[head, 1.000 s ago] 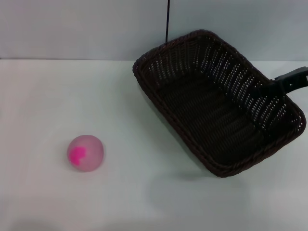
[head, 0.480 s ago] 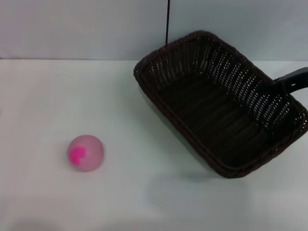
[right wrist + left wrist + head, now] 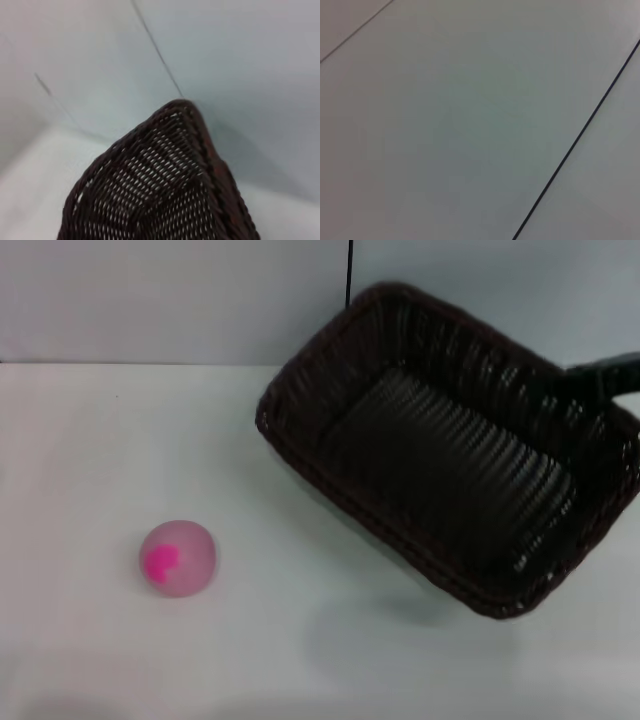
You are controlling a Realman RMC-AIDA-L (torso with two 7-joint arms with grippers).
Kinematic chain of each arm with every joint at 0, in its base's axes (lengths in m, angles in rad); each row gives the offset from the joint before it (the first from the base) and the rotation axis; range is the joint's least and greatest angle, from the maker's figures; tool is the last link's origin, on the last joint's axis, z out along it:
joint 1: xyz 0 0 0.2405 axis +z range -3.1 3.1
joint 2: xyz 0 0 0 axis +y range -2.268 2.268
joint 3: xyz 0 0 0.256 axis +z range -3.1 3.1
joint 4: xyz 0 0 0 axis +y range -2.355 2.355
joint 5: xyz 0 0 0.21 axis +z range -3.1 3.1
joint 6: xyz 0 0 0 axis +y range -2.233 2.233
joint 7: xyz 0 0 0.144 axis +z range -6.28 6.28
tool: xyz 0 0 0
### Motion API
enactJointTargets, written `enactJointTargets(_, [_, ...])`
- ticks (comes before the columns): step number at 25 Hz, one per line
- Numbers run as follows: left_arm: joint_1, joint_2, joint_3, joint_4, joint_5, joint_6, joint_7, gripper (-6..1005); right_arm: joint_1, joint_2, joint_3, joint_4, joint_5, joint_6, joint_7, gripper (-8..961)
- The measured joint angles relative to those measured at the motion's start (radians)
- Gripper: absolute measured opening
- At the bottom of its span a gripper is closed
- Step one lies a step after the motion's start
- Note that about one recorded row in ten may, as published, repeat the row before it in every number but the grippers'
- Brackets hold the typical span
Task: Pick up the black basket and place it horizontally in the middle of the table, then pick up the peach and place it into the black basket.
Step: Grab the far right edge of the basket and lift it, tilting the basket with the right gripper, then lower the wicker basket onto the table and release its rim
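Note:
The black basket is hanging at a tilt, and its long side [image 3: 372,523] runs diagonally, so next my right gripper turns the basket square and then lowers it onto the table's middle [image 3: 335,585].
The black basket [image 3: 450,470] hangs tilted above the right half of the white table [image 3: 120,440], its opening facing me and its long side running diagonally. My right gripper [image 3: 575,382] comes in from the right edge and is shut on the basket's far right rim. The right wrist view shows a corner of the basket [image 3: 165,190] close up against the wall. The peach [image 3: 177,558], pale pink with a magenta blotch, rests on the table at the left front, well apart from the basket. My left gripper is out of view.
A thin dark seam between panels [image 3: 349,275] runs down the grey back wall behind the basket. The left wrist view shows only a plain grey surface with a dark line [image 3: 575,142].
The basket has risen and swung: its left corner moved left and it tilted more towards me. The right gripper rose slightly with it. The peach has not moved.

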Motion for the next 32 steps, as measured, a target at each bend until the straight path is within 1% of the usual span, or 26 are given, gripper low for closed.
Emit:
enactJointTargets(4, [0.007, 0.001, 0.0, 0.001, -0.002, -0.001, -0.008, 841, -0.063, -0.008, 0.009, -0.033, 0.191, -0.026, -0.013, 186])
enactJointTargets(5, [0.007, 0.001, 0.0, 0.001, -0.002, -0.001, -0.008, 840, -0.08, -0.012, 0.035, -0.033, 0.28, -0.071, -0.031, 186])
enactJointTargets(6, [0.007, 0.001, 0.0, 0.001, -0.002, -0.001, -0.008, 840, -0.08, -0.012, 0.035, -0.033, 0.28, -0.071, -0.031, 187])
enactJointTargets(7, [0.007, 0.001, 0.0, 0.001, -0.002, -0.001, -0.008, 839, -0.084, -0.014, 0.05, -0.031, 0.314, -0.095, -0.039, 188])
enactJointTargets(10, [0.005, 0.002, 0.0, 0.002, -0.002, -0.002, -0.008, 836, -0.086, -0.019, 0.095, -0.025, 0.383, -0.191, -0.062, 190])
enactJointTargets(12, [0.005, 0.002, 0.0, 0.002, -0.002, -0.002, -0.008, 834, -0.077, -0.03, 0.103, -0.027, 0.393, -0.235, -0.071, 191])
enactJointTargets(14, [0.001, 0.002, 0.0, 0.002, -0.002, -0.003, -0.008, 833, -0.058, -0.052, 0.091, -0.029, 0.385, -0.279, -0.081, 192])
enactJointTargets(15, [-0.002, 0.002, 0.0, 0.003, -0.001, -0.005, -0.009, 832, -0.036, -0.071, 0.074, -0.027, 0.354, -0.319, -0.095, 193])
enactJointTargets(16, [-0.002, 0.002, 0.0, 0.003, -0.001, -0.005, -0.009, 831, -0.021, -0.078, 0.066, -0.028, 0.327, -0.335, -0.106, 193])
enactJointTargets(18, [-0.005, 0.002, 0.0, 0.003, 0.0, -0.007, -0.009, 829, -0.01, -0.082, 0.06, -0.03, 0.299, -0.348, -0.115, 195])
enactJointTargets(20, [-0.005, 0.002, 0.0, 0.003, 0.0, -0.007, -0.009, 827, 0.036, -0.089, 0.034, -0.03, 0.202, -0.372, -0.148, 196])
enactJointTargets(21, [-0.01, 0.002, 0.0, 0.003, 0.003, -0.014, -0.009, 826, 0.036, -0.089, 0.034, -0.03, 0.202, -0.372, -0.148, 196])
enactJointTargets(23, [-0.011, 0.002, 0.0, 0.002, 0.003, -0.018, -0.009, 825, 0.068, -0.088, 0.011, -0.023, 0.151, -0.385, -0.164, 198])
enactJointTargets(27, [-0.01, 0.002, 0.0, 0.0, 0.004, -0.023, -0.009, 821, 0.107, -0.068, -0.048, -0.02, 0.105, -0.392, -0.209, 200])
enactJointTargets(29, [-0.01, 0.001, 0.003, -0.001, 0.005, -0.025, -0.008, 819, 0.122, -0.062, -0.095, -0.009, 0.101, -0.392, -0.24, 202])
enactJointTargets(30, [-0.01, 0.001, 0.003, -0.001, 0.005, -0.025, -0.008, 818, 0.141, -0.056, -0.139, 0.014, 0.1, -0.387, -0.267, 202])
enactJointTargets(32, [-0.006, 0.0, 0.007, -0.002, 0.005, -0.025, -0.015, 817, 0.15, -0.052, -0.152, 0.025, 0.098, -0.384, -0.277, 203])
